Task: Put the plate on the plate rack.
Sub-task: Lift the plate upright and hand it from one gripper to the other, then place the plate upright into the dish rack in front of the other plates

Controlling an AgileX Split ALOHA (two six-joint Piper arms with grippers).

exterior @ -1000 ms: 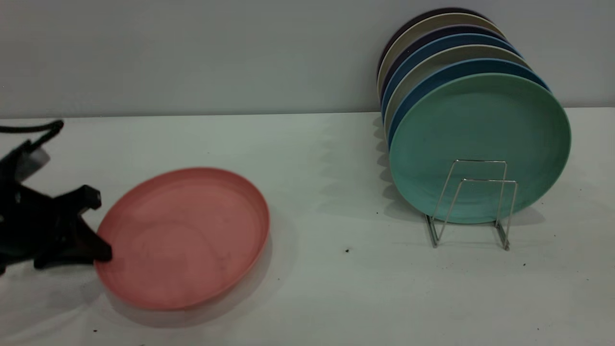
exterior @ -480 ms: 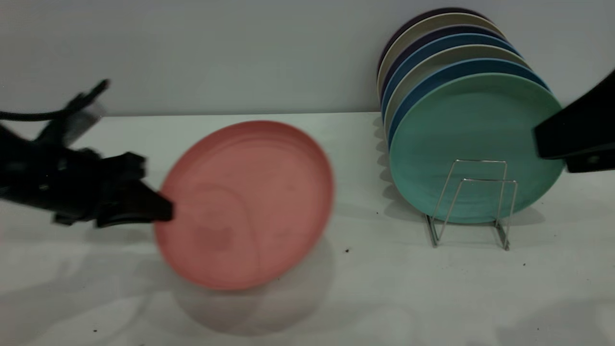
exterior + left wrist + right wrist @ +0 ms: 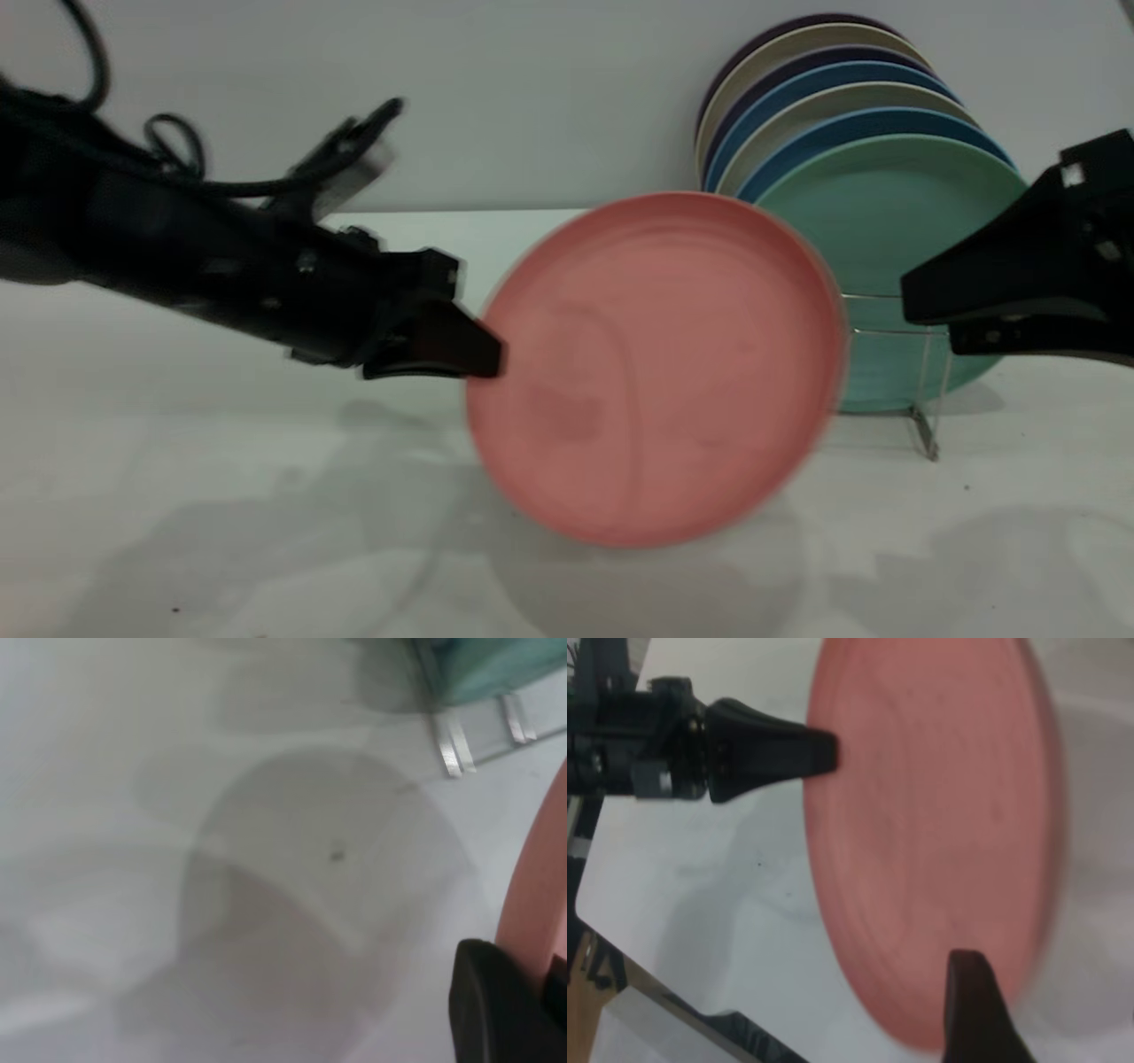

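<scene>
The robot's left gripper holds the salmon-pink plate's rim and the plate rack [image 3: 922, 420] stands on the right gripper's side, so next the right gripper grabs the plate's free rim [image 3: 842, 340].
The salmon-pink plate [image 3: 656, 368] hangs in the air, tipped almost upright, in the middle of the exterior view. My left gripper [image 3: 483, 354] is shut on its left rim. The plate also shows in the left wrist view [image 3: 536, 877] and in the right wrist view [image 3: 930, 815], where the left gripper [image 3: 828, 753] pinches its edge. My right gripper [image 3: 926, 319] is open at the right, its fingers pointing at the plate's right rim, apart from it. The wire plate rack [image 3: 926, 399] stands behind, partly hidden by the pink plate.
A teal-green plate [image 3: 895, 204] stands in the rack's front, with several blue, beige and dark plates [image 3: 824, 80] stacked upright behind it against the wall. The white table [image 3: 221, 496] lies below. The rack's base [image 3: 452, 740] shows in the left wrist view.
My left gripper has lifted the pink plate off the table, tipped it upright and carried it right, towards the rack. My right gripper has come in from the right edge.
</scene>
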